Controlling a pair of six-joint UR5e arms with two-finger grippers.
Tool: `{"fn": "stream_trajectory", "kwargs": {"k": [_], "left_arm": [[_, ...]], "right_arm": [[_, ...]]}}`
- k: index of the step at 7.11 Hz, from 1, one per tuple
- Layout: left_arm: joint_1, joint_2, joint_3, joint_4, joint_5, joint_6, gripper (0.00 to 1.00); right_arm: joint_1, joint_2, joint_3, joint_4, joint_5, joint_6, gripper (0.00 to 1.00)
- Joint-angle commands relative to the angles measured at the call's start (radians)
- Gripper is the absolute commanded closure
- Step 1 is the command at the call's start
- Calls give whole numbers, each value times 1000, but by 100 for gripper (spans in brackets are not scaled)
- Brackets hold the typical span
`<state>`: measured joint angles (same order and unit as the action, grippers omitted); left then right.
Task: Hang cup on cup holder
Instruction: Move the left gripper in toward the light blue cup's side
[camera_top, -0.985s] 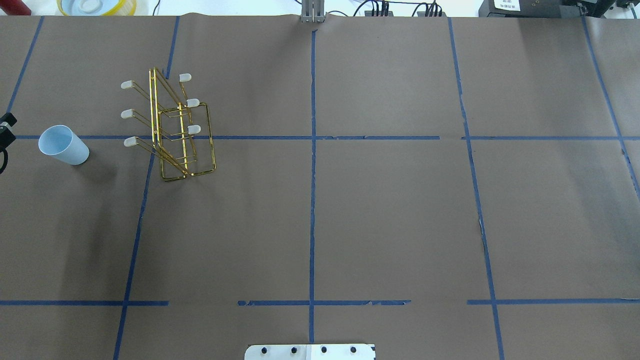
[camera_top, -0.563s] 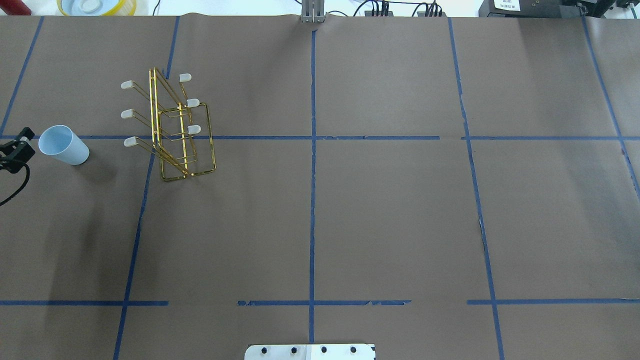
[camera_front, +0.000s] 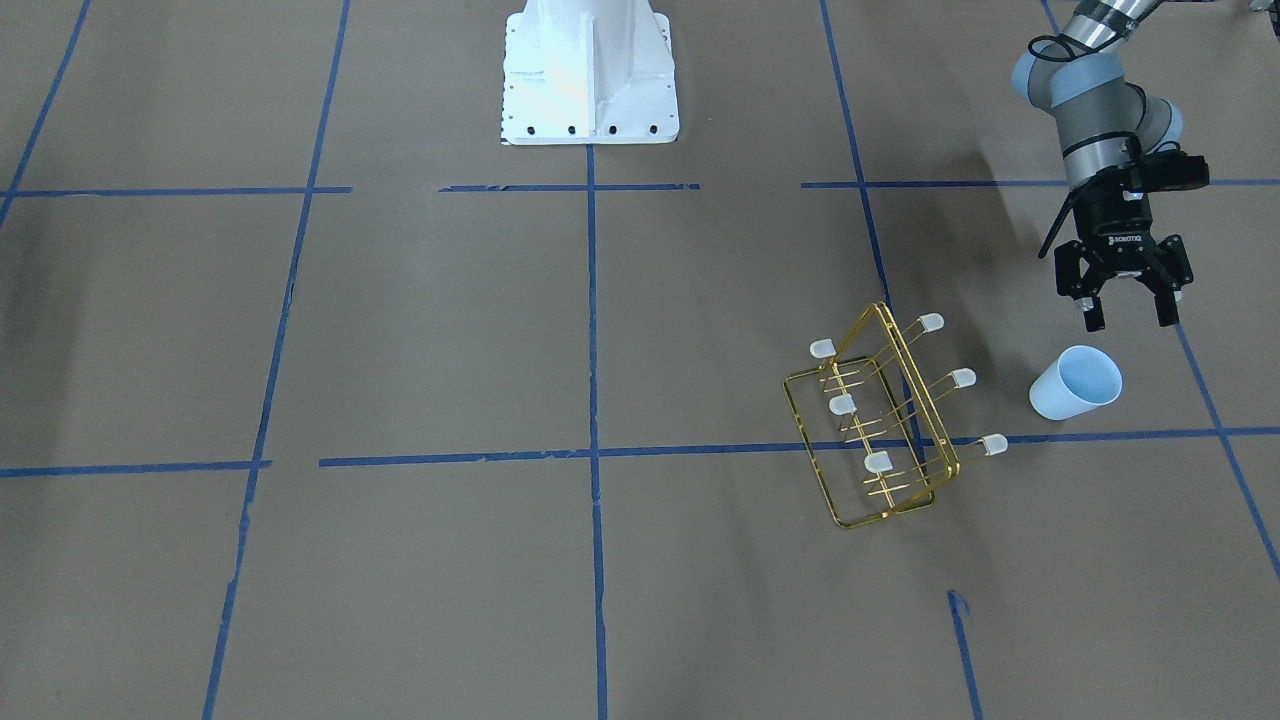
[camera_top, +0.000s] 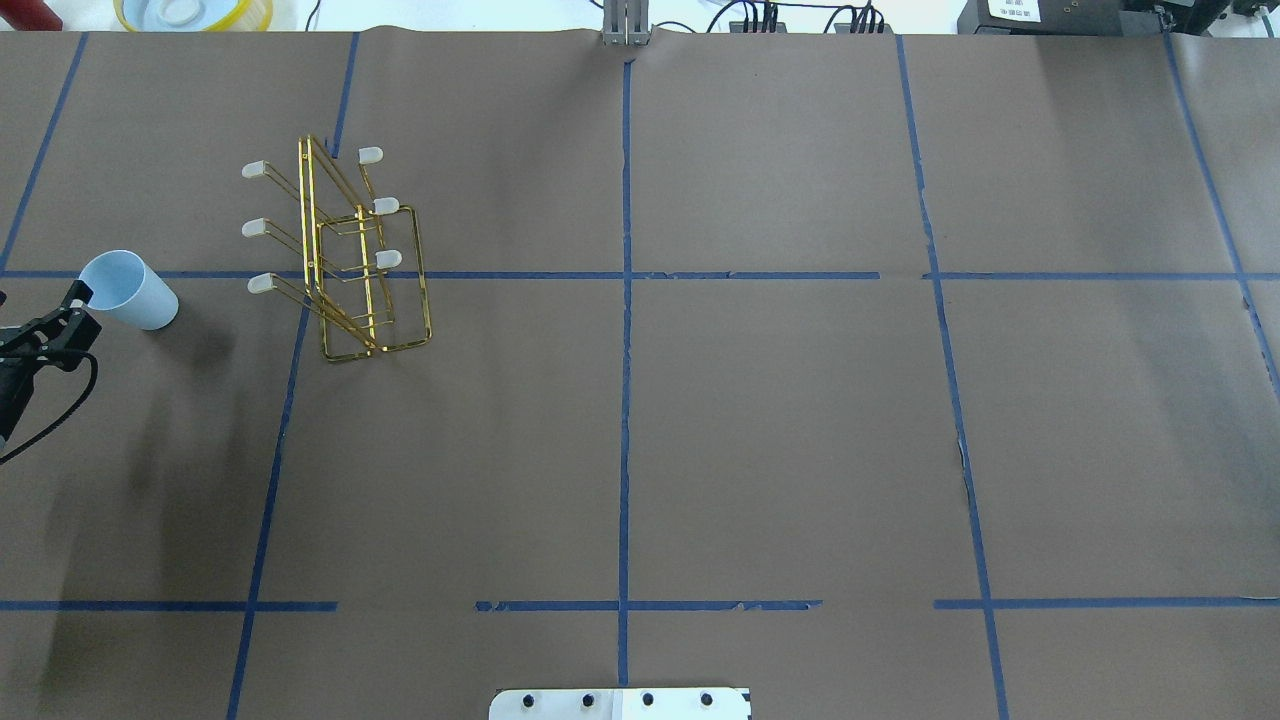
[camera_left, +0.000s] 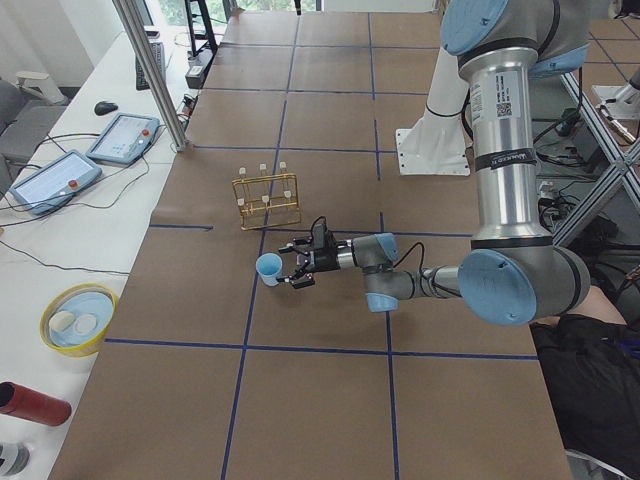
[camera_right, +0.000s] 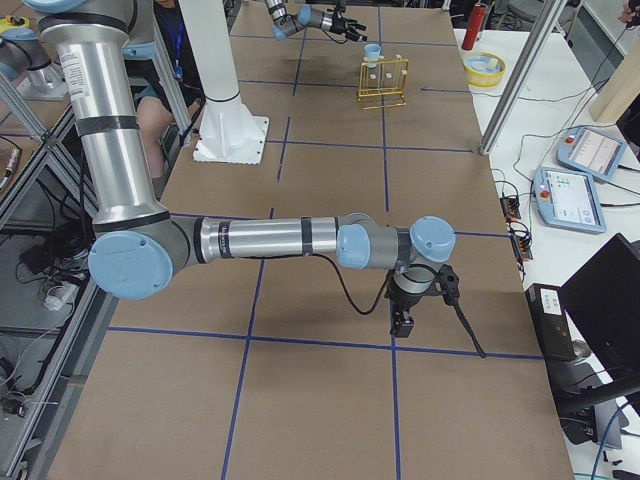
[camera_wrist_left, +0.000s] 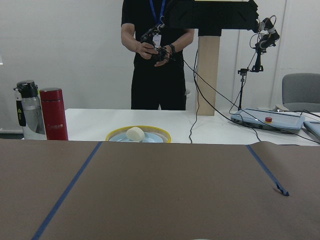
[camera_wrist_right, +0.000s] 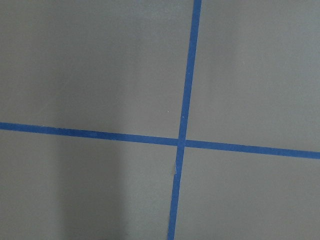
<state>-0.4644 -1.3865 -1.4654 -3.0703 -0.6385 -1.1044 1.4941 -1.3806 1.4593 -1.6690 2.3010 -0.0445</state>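
I expect the pale blue cup (camera_front: 1075, 383) will slip over one of the cup holder's white-capped pegs (camera_front: 931, 323) and stay hanging when I turn it over, as they stick outward and are narrower than the cup's opening.
The pale blue cup (camera_front: 1075, 385) stands upright, mouth up, on the brown table, beside the gold wire cup holder (camera_front: 918, 390) with its white-capped prongs. In the overhead view the cup (camera_top: 128, 290) is at the far left, the cup holder (camera_top: 310, 215) to its right. My left gripper (camera_front: 1130, 322) is open, held low and level, its fingertips just short of the cup on the robot's side with nothing between them. From the left end the left gripper (camera_left: 292, 273) reaches toward the cup (camera_left: 268, 268). My right gripper (camera_right: 402, 322) hangs open over bare table far away.
The white robot base (camera_front: 590, 70) stands at the table's middle edge. Off the far edge are a yellow-rimmed bowl (camera_top: 190, 12), a red bottle (camera_wrist_left: 52, 121), control tablets (camera_left: 120, 135), a metal post (camera_left: 155, 70) and a person (camera_wrist_left: 157, 55). Blue tape lines cross the table.
My left gripper has come in from the overhead view's left edge toward the cup and now reaches its rim. Cup and cup holder have not moved.
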Motion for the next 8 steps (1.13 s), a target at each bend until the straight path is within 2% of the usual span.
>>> {"fn": "stream_trajectory", "kwargs": {"k": [1,8], "left_arm": [[39,-26,20,-1,19,-2,0],[84,-83,103,-4,14,-3,0]], "right_arm": [[-1,0,0,0,0,1,0],[0,0,0,0,0,0,0]]}}
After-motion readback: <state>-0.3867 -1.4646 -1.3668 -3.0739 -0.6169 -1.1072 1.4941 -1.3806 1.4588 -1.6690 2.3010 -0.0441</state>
